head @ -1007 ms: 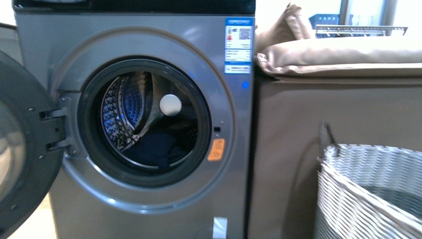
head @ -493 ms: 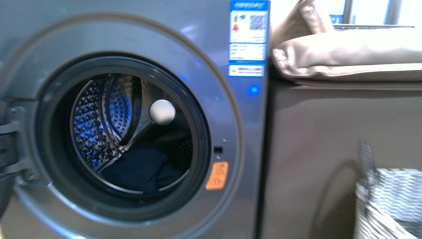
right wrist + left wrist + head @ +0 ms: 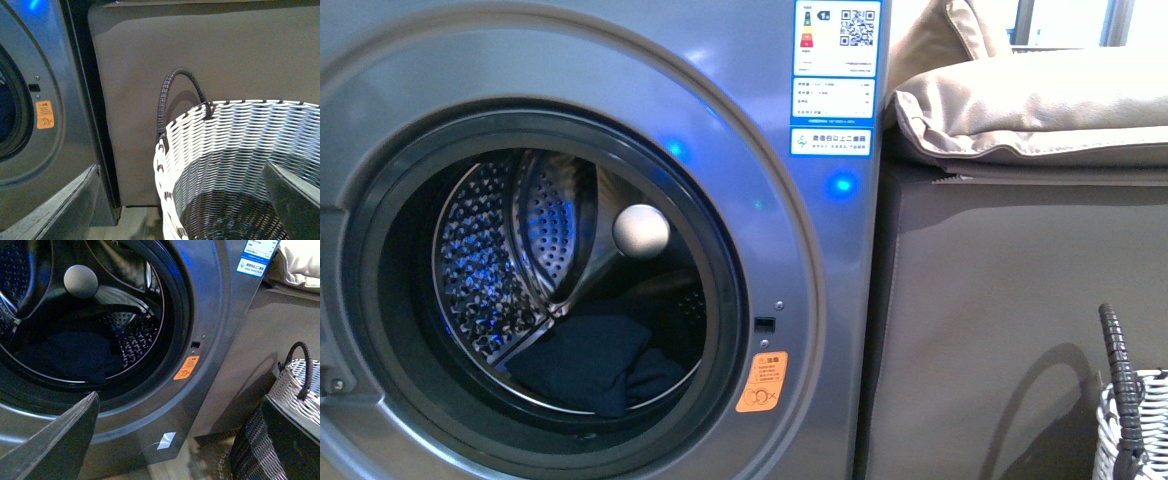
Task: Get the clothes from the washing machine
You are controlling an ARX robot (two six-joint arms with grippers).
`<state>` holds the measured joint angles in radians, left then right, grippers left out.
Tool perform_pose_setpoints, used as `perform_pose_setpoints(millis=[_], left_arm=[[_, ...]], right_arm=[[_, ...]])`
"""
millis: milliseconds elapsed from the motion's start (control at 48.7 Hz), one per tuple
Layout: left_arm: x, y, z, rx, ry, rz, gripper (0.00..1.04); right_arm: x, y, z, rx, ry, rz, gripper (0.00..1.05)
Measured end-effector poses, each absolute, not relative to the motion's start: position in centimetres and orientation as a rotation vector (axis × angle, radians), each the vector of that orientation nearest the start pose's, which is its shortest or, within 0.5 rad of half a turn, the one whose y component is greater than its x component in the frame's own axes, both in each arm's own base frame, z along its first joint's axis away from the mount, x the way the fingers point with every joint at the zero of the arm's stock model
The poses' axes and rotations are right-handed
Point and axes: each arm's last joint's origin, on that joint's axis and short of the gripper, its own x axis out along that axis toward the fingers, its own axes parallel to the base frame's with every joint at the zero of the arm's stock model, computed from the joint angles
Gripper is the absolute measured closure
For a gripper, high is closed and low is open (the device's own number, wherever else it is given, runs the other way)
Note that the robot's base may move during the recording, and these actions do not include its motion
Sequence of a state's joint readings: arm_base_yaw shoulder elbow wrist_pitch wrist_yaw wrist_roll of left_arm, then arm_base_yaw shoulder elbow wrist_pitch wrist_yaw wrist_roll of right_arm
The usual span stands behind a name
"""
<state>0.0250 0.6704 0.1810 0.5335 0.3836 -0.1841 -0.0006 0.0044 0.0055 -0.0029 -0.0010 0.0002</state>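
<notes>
My gripper will bring the whole bundle out together when it lifts and leave the drum empty, because the clothes lie in a continuous slumped heap.
The grey washing machine (image 3: 810, 260) fills the front view, its round porthole open. The clothes (image 3: 582, 362), a dark navy bundle, lie at the bottom of the perforated drum. Neither arm shows in the front view. In the left wrist view my left gripper (image 3: 175, 440) is open and empty, low in front of the washing machine (image 3: 210, 305), short of the porthole, with the clothes (image 3: 65, 357) inside the drum beyond it. In the right wrist view my right gripper (image 3: 175, 200) is open and empty over the basket's near rim, beside the washing machine (image 3: 55, 75).
A pale ball (image 3: 641, 232) sits inside the drum above the clothes. A tan sofa (image 3: 1020, 300) with a cushion (image 3: 1040, 100) stands right of the machine. The grey-and-white woven basket (image 3: 1110, 430) with a dark handle stands on the floor before the sofa, basket (image 3: 240, 130) empty inside.
The view has closed in on the machine: the porthole looms larger, the open door has left the picture, and the basket has slid to the right edge.
</notes>
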Motion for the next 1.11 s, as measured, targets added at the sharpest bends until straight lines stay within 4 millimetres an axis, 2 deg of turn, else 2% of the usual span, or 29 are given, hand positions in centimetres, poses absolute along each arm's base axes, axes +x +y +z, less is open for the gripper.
perform_pose_setpoints(millis=[62, 164, 329, 760, 904, 1110], left_arm=[[17.6, -1.2, 21.6, -0.158, 0.0, -0.365, 0.07], [20.3, -1.9, 21.8, -0.12, 0.011, -0.368, 0.07], [25.3, -3.0, 20.2, -0.083, 0.104, -0.368, 0.07], [34.6, -3.5, 18.8, -0.006, 0.166, -0.307, 0.07], [38.6, -3.7, 17.9, 0.041, 0.202, -0.278, 0.07], [41.9, -4.0, 16.9, 0.067, 0.227, -0.248, 0.07]], right_arm=[[9.8, 0.0, 16.5, 0.0, 0.002, 0.0, 0.08], [9.8, 0.0, 16.5, 0.0, 0.002, 0.0, 0.08], [9.8, 0.0, 16.5, 0.0, 0.002, 0.0, 0.08], [9.8, 0.0, 16.5, 0.0, 0.002, 0.0, 0.08], [9.8, 0.0, 16.5, 0.0, 0.002, 0.0, 0.08], [9.8, 0.0, 16.5, 0.0, 0.002, 0.0, 0.08]])
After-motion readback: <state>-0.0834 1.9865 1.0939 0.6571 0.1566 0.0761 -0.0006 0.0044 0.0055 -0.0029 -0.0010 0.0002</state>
